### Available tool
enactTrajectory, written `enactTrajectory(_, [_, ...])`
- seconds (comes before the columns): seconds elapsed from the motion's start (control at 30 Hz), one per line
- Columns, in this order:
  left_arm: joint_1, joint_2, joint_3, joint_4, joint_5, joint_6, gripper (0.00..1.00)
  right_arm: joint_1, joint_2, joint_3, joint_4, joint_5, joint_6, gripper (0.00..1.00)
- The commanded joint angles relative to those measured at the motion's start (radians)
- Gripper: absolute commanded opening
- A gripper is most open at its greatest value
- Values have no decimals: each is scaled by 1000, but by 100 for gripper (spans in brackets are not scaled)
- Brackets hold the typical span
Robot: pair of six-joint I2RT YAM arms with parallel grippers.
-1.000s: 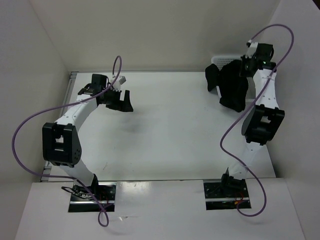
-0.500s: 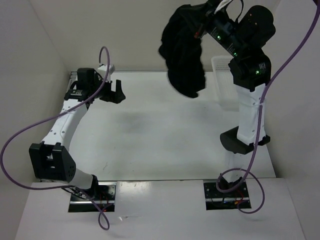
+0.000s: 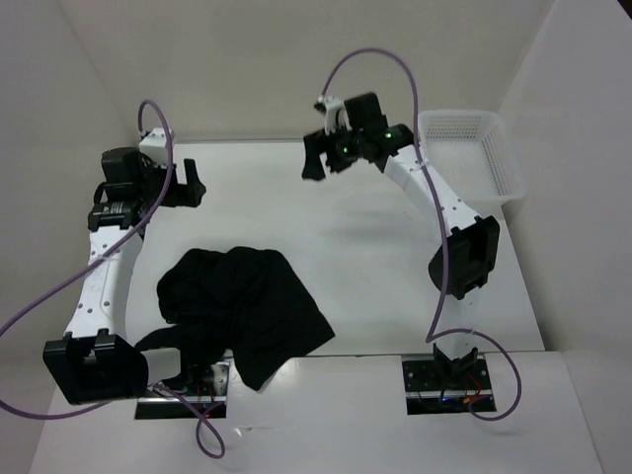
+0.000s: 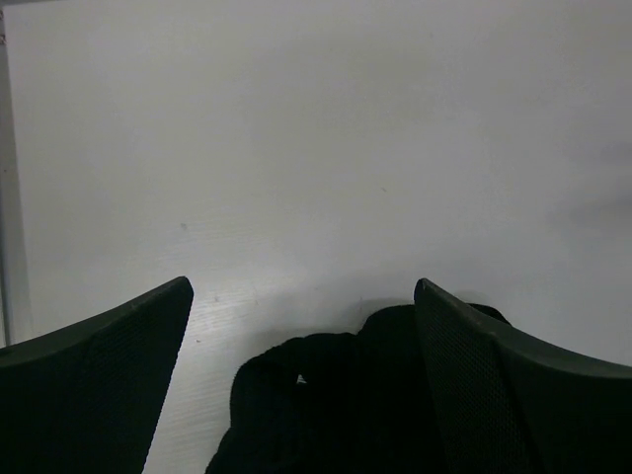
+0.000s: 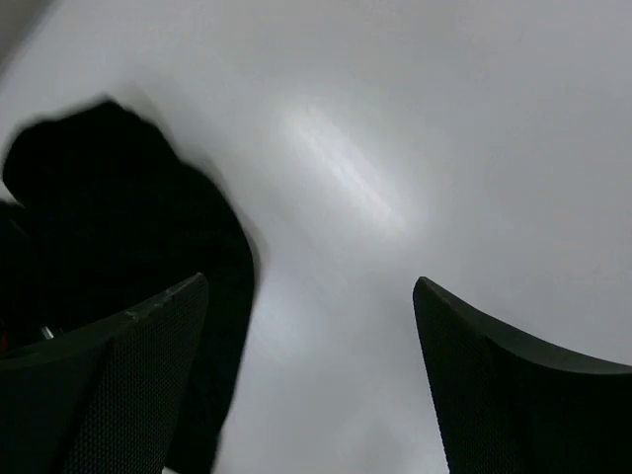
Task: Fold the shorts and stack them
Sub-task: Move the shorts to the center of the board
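Note:
The way (image 3: pixel 269 209) from my open right gripper to the black shorts' far edge (image 3: pixel 209 260) is free. I should keep moving there until the fingers are on both sides of the cloth.
The black shorts (image 3: pixel 237 311) lie in a crumpled heap on the near left part of the white table (image 3: pixel 385 267), one corner hanging over the front edge. My left gripper (image 3: pixel 188 184) hovers open at the far left, just beyond the heap; in its wrist view the shorts (image 4: pixel 336 395) fill the bottom between the wide-spread fingers of the left gripper (image 4: pixel 303 286). My right gripper (image 3: pixel 318 158) is raised over the far middle of the table, open and empty. Its wrist view is blurred, with the shorts (image 5: pixel 109 227) off to the left of the right gripper (image 5: pixel 311 281).
A white mesh basket (image 3: pixel 457 116) stands at the far right corner, with nothing showing inside. White walls close the table in at the back and on both sides. Purple cables loop from both arms.
The right gripper lifted the shorts out of the basket, swung left across the table and opened; the shorts dropped onto the near left of the table. The left arm drew back to the left.

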Motion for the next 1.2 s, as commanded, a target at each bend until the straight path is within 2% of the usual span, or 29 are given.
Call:
enactTrajectory(0.0, [-2, -39, -68, -4, -25, 4, 100, 16, -267, -232, 70, 1, -146, 90])
enactTrajectory(0.03, [-2, -50, -68, -4, -36, 4, 100, 36, -291, -282, 84, 18, -193, 90])
enactTrajectory(0.13, [30, -90, -78, -13, -59, 4, 100, 199, -305, -404, 118, 117, -377, 92])
enactTrajectory(0.2, [76, -131, -68, -13, -87, 4, 100, 295, -255, -428, 141, 101, -455, 92])
enactTrajectory(0.37, [215, -274, -85, -34, -111, 4, 100, 459, -155, -538, 356, 72, -520, 92])
enactTrajectory(0.43, [251, -319, -131, -34, -99, 4, 100, 495, -86, -525, 426, 62, -531, 93])
enactTrajectory(0.6, [328, -448, -225, -43, -85, 4, 100, 573, 71, -413, 479, 62, -531, 93])
enactTrajectory(0.83, [338, -541, -253, -43, -131, 4, 100, 661, 238, -340, 551, 165, -520, 94])
enactTrajectory(1.0, [338, -541, -262, -43, -131, 4, 100, 681, 267, -330, 551, 177, -513, 93])
enactTrajectory(1.03, [338, -541, -262, -43, -131, 4, 100, 681, 278, -330, 551, 177, -502, 89])
enactTrajectory(1.13, [338, -541, -271, -43, -122, 4, 100, 681, 278, -330, 551, 177, -460, 42])
enactTrajectory(1.17, [338, -541, -271, -43, -122, 4, 100, 681, 278, -319, 563, 193, -460, 15])
